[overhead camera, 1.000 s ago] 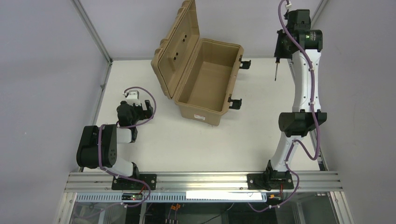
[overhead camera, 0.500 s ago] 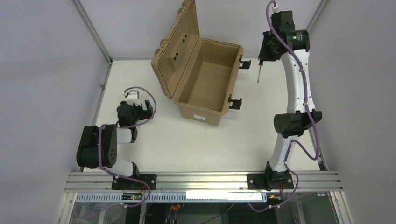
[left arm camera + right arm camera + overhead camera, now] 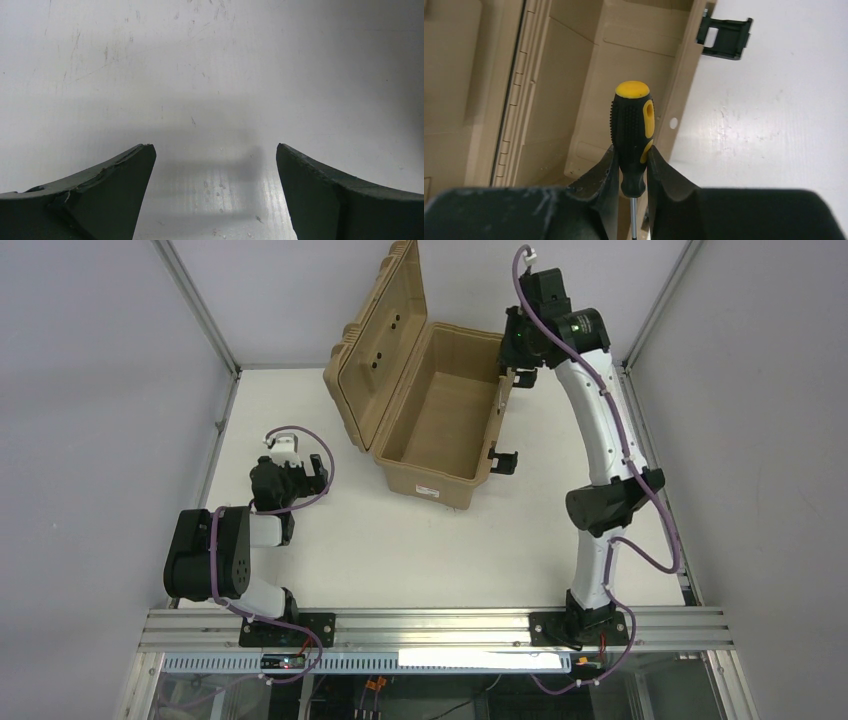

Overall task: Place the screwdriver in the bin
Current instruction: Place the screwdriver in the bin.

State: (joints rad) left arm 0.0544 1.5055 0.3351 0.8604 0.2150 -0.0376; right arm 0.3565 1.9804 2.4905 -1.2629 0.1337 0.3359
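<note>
The screwdriver hangs above the bin's rim and the bin's lid stands open, so the robot's right gripper keeps going inward and down until the screwdriver gets close to the bin's empty bottom.
The screwdriver, black-handled with a yellow cap, is pinched low on its handle between my right gripper's fingers, and its thin shaft runs back toward the wrist. The bin is a tan case standing open at the back middle of the table, its lid raised on the left. My right gripper hangs over the bin's right rim, and the bin's inner wall lies under the handle. My left gripper is open over bare table, far left of the bin, holding nothing.
Black latches stick out from the bin's right side; one latch shows in the right wrist view. The left arm sits folded at the near left. Metal frame posts border the white table.
My right arm has swung left with the screwdriver, from beside the bin's right side to over its right rim. The left arm has not moved.
</note>
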